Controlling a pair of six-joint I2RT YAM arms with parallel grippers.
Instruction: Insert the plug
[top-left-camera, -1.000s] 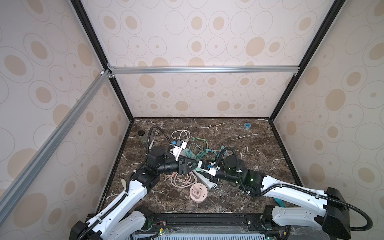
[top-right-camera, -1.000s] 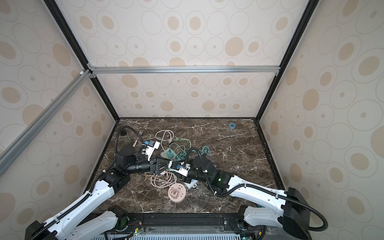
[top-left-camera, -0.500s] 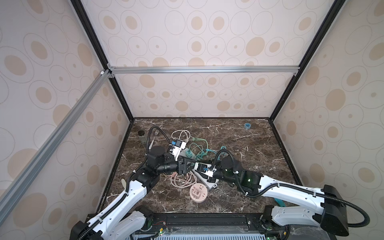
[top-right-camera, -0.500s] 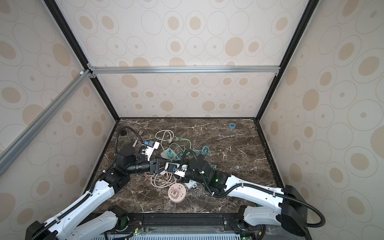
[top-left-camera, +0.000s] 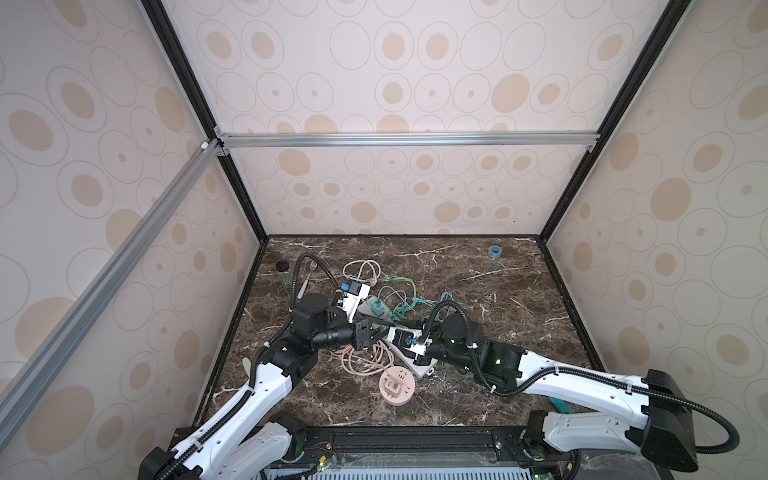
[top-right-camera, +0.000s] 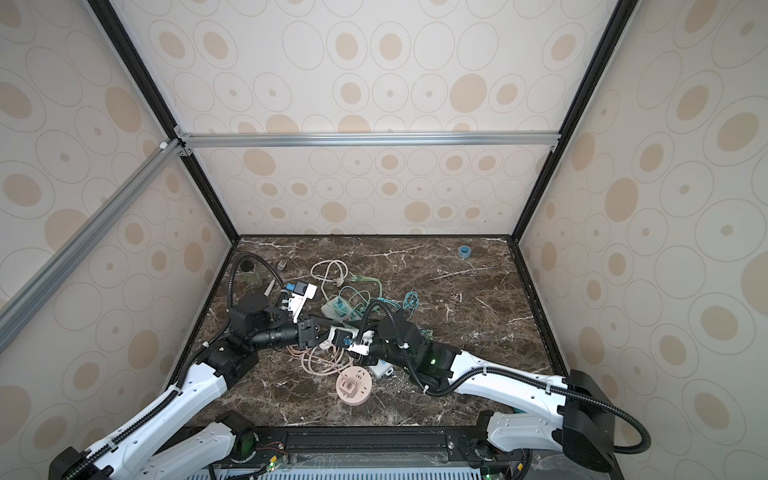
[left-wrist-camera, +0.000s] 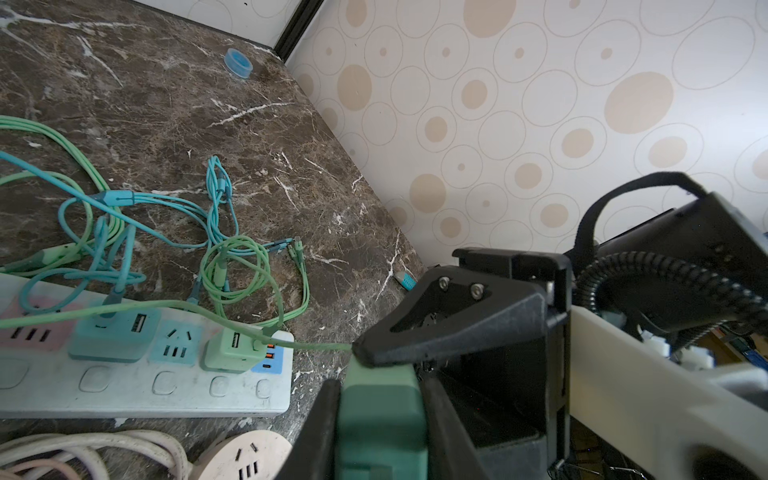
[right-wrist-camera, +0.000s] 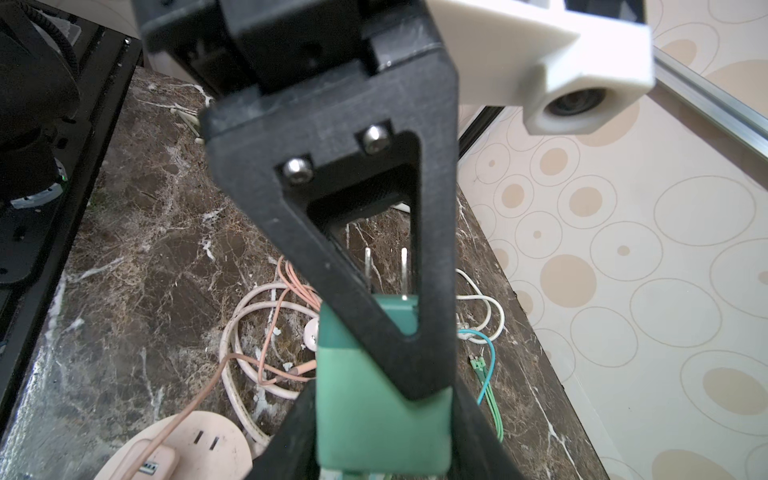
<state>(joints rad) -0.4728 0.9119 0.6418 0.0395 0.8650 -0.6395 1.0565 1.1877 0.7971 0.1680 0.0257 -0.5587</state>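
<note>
The plug's prongs (right-wrist-camera: 386, 272) lie crosswise to my right gripper's fingers, so my left gripper should keep it while my right one turns and grips the plug's cable end (left-wrist-camera: 382, 372).
The plug (left-wrist-camera: 380, 419) is a green block adapter, and its two metal prongs (right-wrist-camera: 405, 270) point away from my right wrist. Above the middle of the marble floor both grippers meet on it. My left gripper (left-wrist-camera: 378, 386) is shut on the plug, its fingers (left-wrist-camera: 324, 415) pressed on both flanks. My right gripper (right-wrist-camera: 380, 411) is shut on the same plug (right-wrist-camera: 374, 415) from the opposite end. In both top views the left gripper (top-left-camera: 374, 332) (top-right-camera: 318, 332) and right gripper (top-left-camera: 405, 338) (top-right-camera: 338, 336) hide the plug. A round pink socket (top-left-camera: 397, 386) (right-wrist-camera: 187, 444) lies just in front of them.
A white power strip (left-wrist-camera: 145, 382) with pastel sockets carries a teal and a green adapter. Green and teal cables (left-wrist-camera: 224, 232) tangle behind it; pink cord coils (top-left-camera: 365, 361) lie under the grippers. A blue tape roll (top-left-camera: 494, 251) sits at the back right, a fork (top-left-camera: 309, 270) at the back left.
My left gripper's jaws have narrowed onto the green plug. The right gripper has edged slightly left toward the left gripper, still holding the plug.
</note>
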